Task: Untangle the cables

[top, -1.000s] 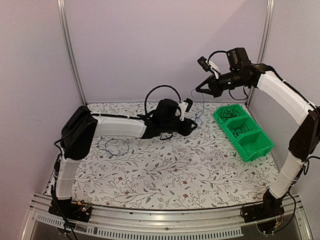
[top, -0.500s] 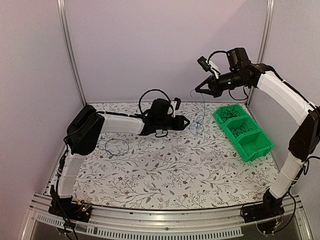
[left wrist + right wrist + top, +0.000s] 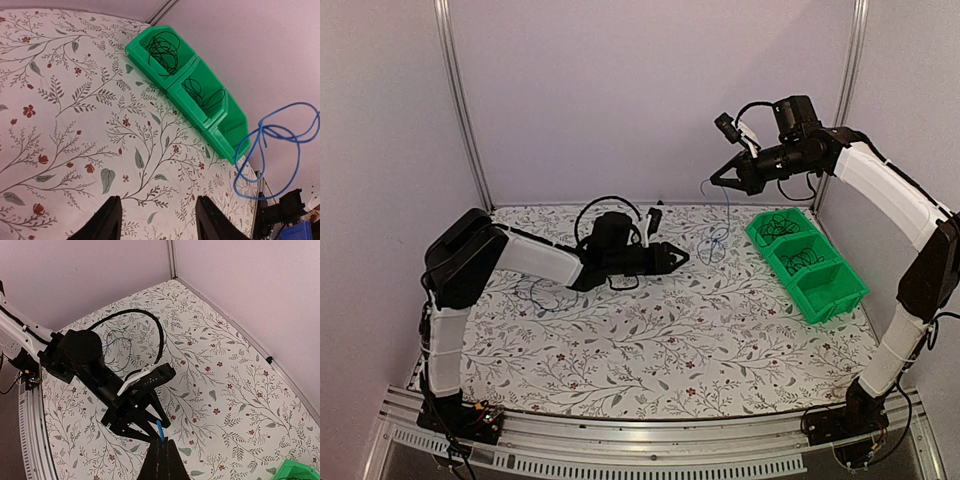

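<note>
I should pinch the low part with my left gripper while my right gripper pulls it straight, because the blue cable's lower loops hang in a bunch beyond my open left gripper.
A thin blue cable hangs from my right gripper, which is shut on its top end high above the back of the table. In the right wrist view the shut fingertips pinch the blue cable's end. My left gripper lies low over the table just left of the dangling loops, open with nothing between its fingers. The blue cable dangles to its right in the left wrist view. Black cables lie coiled in the green bins. Another thin dark cable lies on the table at the left.
A row of three joined green bins stands at the right of the flowered table; the two farther ones hold black coils, the nearest looks bare. Walls and frame posts close the back and sides.
My left arm has drawn back to the left and down, away from the blue cable, and its jaws have opened wider. The right arm has stayed still with the cable.
</note>
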`<state>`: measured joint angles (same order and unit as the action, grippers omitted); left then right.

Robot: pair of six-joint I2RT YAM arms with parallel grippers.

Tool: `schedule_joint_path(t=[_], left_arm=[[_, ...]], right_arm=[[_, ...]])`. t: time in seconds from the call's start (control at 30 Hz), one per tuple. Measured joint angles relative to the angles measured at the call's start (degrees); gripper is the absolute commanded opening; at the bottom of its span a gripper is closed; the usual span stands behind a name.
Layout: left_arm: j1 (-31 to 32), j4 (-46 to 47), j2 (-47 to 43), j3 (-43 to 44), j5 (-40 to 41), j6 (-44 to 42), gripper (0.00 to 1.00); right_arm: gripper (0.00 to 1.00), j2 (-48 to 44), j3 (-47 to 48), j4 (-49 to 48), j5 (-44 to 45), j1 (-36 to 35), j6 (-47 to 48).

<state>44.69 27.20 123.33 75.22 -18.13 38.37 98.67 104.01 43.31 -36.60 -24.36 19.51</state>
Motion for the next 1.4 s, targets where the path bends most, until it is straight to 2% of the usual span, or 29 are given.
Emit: schedule_joint_path(t=[0.17, 0.5, 0.9, 1.0, 1.17, 1.4], left_arm=[[-0.1, 7.5, -0.4, -0.3, -4.5, 3.1, 0.51], [0.0, 14.1, 1.2, 2.9, -10.3, 6.6, 0.47], [0.0, 11.1, 5.8, 7.9, -10.4, 7.2, 0.41], [0.1, 11.0, 6.7, 8.8, -10.9, 7.3, 0.33], [0.3, 10.7, 8.2, 10.5, -12.0, 7.3, 0.02], [0.0, 9.7, 8.5, 10.3, -10.8, 7.5, 0.0]], right_arm=[[0.0, 0.0, 0.0, 0.0, 0.0, 0.0, 0.0], [0.0, 0.1, 0.0, 0.0, 0.0, 0.0, 0.0], [0.0, 0.3, 0.4, 0.0, -0.2, 0.0, 0.0], [0.0, 0.6, 0.4, 0.0, -0.2, 0.0, 0.0], [0.0, 0.9, 0.4, 0.0, -0.2, 0.0, 0.0], [0.0, 1.3, 4.9, 1.7, 1.6, 0.1, 0.9]])
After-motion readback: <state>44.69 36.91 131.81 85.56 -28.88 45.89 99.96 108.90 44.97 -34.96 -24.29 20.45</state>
